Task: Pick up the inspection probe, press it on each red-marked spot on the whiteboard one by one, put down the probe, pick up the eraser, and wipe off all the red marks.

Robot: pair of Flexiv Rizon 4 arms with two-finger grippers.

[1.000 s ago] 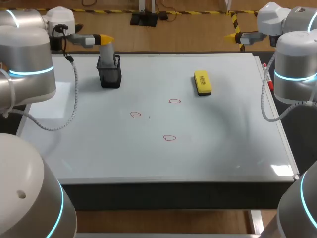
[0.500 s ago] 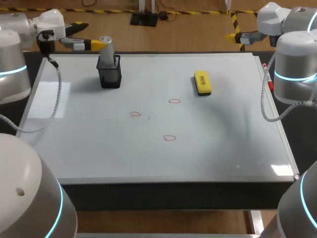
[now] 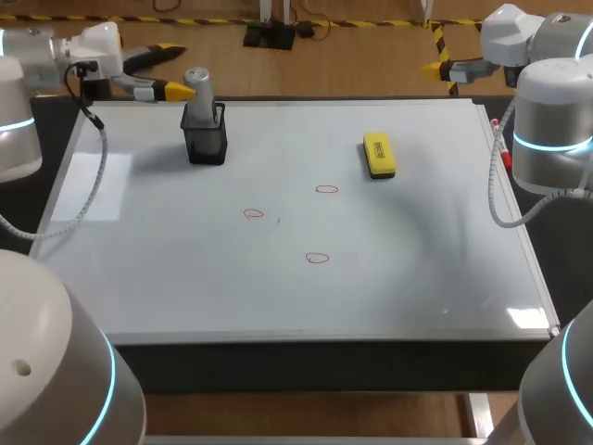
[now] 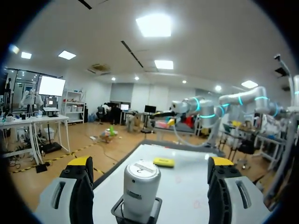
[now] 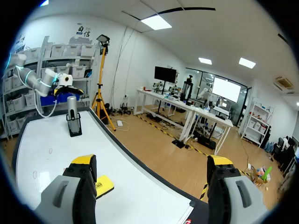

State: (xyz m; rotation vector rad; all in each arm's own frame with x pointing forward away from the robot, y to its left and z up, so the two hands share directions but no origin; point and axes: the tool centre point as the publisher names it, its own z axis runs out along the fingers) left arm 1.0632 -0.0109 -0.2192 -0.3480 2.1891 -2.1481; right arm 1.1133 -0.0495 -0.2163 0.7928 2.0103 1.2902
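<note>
I expect the inspection probe (image 3: 200, 93) to slide out alone when I lift it, because there is a gap between it and the black mesh holder's rim (image 3: 220, 113).
The inspection probe (image 3: 198, 93), a grey cylinder, stands upright in a black mesh holder (image 3: 206, 141) at the whiteboard's (image 3: 417, 278) far left. My left gripper (image 3: 176, 72) is open just left of the probe's top. In the left wrist view the probe (image 4: 141, 186) sits between the wide-apart fingers of the left gripper (image 4: 149, 164), untouched. The yellow eraser (image 3: 379, 154) lies at the far right. Three red marks (image 3: 254, 214) (image 3: 326, 189) (image 3: 317, 258) sit mid-board. My right gripper (image 3: 435, 67) is open beyond the board's far right corner, with nothing between the fingers of the right gripper (image 5: 152, 162).
A red-tipped pen (image 3: 503, 150) lies along the board's right frame. The near half of the whiteboard is bare white surface. My right arm's elbow (image 3: 551, 130) stands over the right edge.
My left arm swung back to the left, and its gripper drew slightly left and tilted, staying open beside the probe's top. The right arm kept still.
</note>
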